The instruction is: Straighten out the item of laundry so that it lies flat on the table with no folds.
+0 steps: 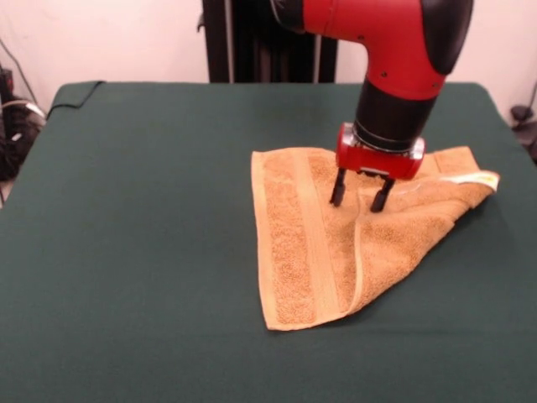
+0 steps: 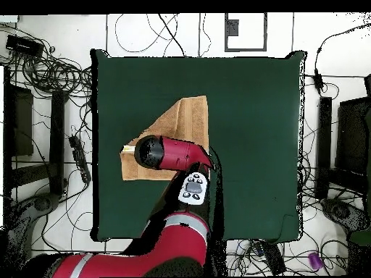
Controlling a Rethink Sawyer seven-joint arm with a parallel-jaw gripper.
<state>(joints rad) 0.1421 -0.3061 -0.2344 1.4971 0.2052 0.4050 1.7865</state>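
Note:
The folded corner's loose edge [image 1: 359, 262] rests over the towel, so the folded corner will swing open when I pull it and leave the banded side flat.
The orange-tan terry towel [image 1: 323, 243] lies on the dark green table [image 1: 143, 235], right of centre in the front view. One corner is folded over on a diagonal, giving a roughly triangular shape, and a small white label [image 1: 485, 177] shows at its right tip. My gripper [image 1: 359, 198] hangs straight down over the towel's upper middle, its two black fingers [image 1: 338, 190] spread apart with the tips at the cloth. It grips nothing. In the overhead view the towel [image 2: 190, 119] shows partly under the red arm [image 2: 170, 153], which hides the gripper.
The table's edges are clear of the towel on all sides. Black stands, cables and equipment [image 2: 51, 79] ring the table on the floor. The robot's pedestal [image 1: 268, 38] stands at the table's far side.

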